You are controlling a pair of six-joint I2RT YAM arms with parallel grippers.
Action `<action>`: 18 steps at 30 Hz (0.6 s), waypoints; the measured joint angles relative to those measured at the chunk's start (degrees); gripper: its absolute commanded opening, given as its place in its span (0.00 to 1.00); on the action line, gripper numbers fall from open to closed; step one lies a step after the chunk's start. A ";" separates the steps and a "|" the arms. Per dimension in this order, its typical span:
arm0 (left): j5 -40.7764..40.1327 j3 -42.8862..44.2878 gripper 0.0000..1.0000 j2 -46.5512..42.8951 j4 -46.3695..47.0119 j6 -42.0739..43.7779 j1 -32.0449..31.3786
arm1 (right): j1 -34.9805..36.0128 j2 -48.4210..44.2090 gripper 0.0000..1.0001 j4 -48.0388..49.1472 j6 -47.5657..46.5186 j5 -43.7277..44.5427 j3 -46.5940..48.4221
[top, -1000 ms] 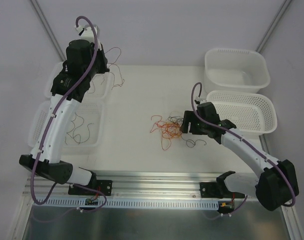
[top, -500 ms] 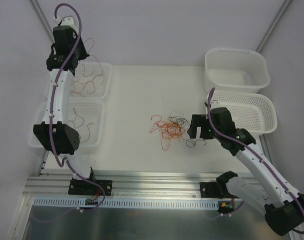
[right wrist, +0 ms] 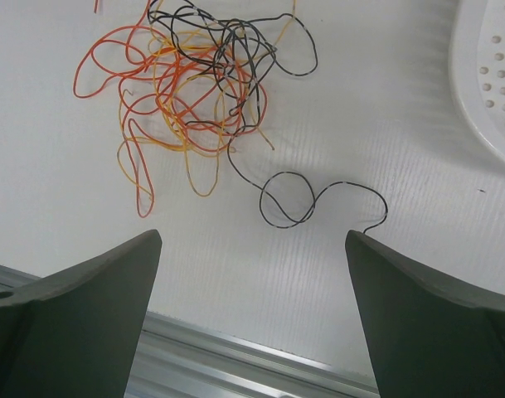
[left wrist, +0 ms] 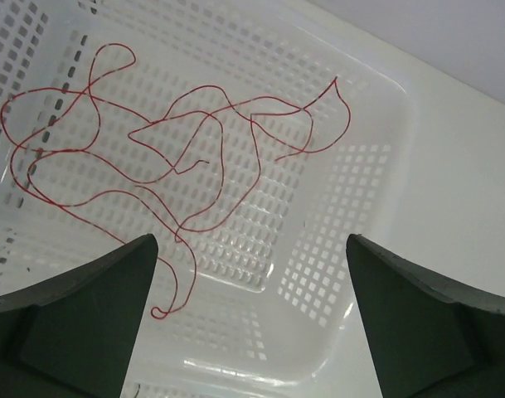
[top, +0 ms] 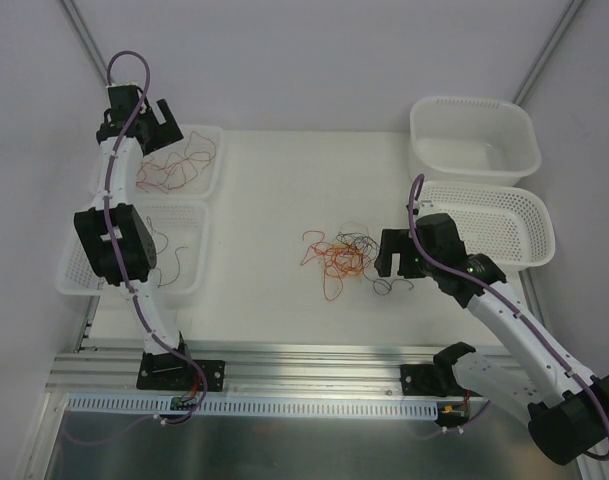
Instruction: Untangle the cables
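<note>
The black cable twists through the orange cables (right wrist: 228, 66), so my right gripper should pull the black cable from the tangle's edge (right wrist: 230, 142) while my left gripper holds the orange cables.
The cables (top: 339, 258) lie in a loose tangle of orange, red, black and pale yellow wire at the table's middle. In the right wrist view the tangle (right wrist: 194, 91) sits ahead of my open right gripper (right wrist: 252, 240), with one black loop (right wrist: 289, 199) trailing nearest the fingers. My right gripper (top: 381, 255) stands just right of the tangle and holds nothing. Red cables (left wrist: 177, 157) lie spread inside the far-left basket (left wrist: 352, 191). My left gripper (top: 162, 112) hangs open above that basket (top: 212, 135), and in its wrist view the gripper (left wrist: 252, 249) is empty.
A near-left basket (top: 194, 285) holds a few black wires (top: 169, 255). Two white baskets (top: 474, 135) (top: 494, 225) stand at the right, the nearer one's rim (right wrist: 492, 75) close to my right gripper. An aluminium rail (top: 304, 365) runs along the near edge.
My left arm swung out over the far-left basket, its gripper opened, and the red cable it carried now lies in the basket. My right gripper drew back slightly right of the tangle.
</note>
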 measured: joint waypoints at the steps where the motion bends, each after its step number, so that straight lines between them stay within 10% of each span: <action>1: 0.94 -1.01 0.99 -0.94 0.15 -0.33 -0.04 | 0.02 0.15 0.98 0.07 0.11 -0.04 0.00; 9: 4.20 -15.91 0.99 -19.19 1.20 -1.22 -5.42 | 0.83 0.39 0.97 0.79 1.75 -0.68 0.00; 18: 4.66 -39.69 0.98 -43.19 2.36 -2.82 -25.35 | 2.12 0.35 0.89 0.79 3.08 -0.68 0.00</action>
